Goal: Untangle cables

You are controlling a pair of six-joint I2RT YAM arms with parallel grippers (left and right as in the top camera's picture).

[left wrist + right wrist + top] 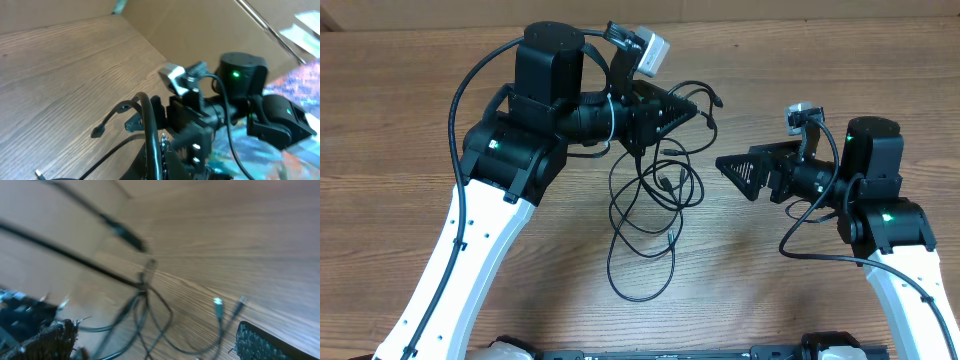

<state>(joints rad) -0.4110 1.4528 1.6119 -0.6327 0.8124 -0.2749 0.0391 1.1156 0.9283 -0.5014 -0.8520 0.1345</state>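
Note:
I should back my right gripper off while my left gripper draws the cables away to spread them, because they hang in crossed loops (pixel 667 192) under my left gripper.
The cables (pixel 658 186) are thin black cords hanging in tangled loops from my left gripper (pixel 692 109) down to the table, the lowest loop (pixel 642 285) lying on the wood. My left gripper is shut on the cables, lifted above the table and pointing right. In the left wrist view one cord (pixel 149 125) arches up from the shut jaws and a plug end (pixel 97 132) dangles. My right gripper (pixel 728 166) stands open just right of the tangle, pointing left, holding nothing. In the right wrist view the cables (pixel 144 302) and two plug ends (pixel 218 303) lie ahead between its fingertips (pixel 257 342).
The wooden table (pixel 790 50) runs to a cardboard wall (pixel 200 25) at the back. The left arm's white link (pixel 470 260) and the right arm's base (pixel 880 200) flank the tangle. The arms' own thick wires (pixel 800 235) loop beside them.

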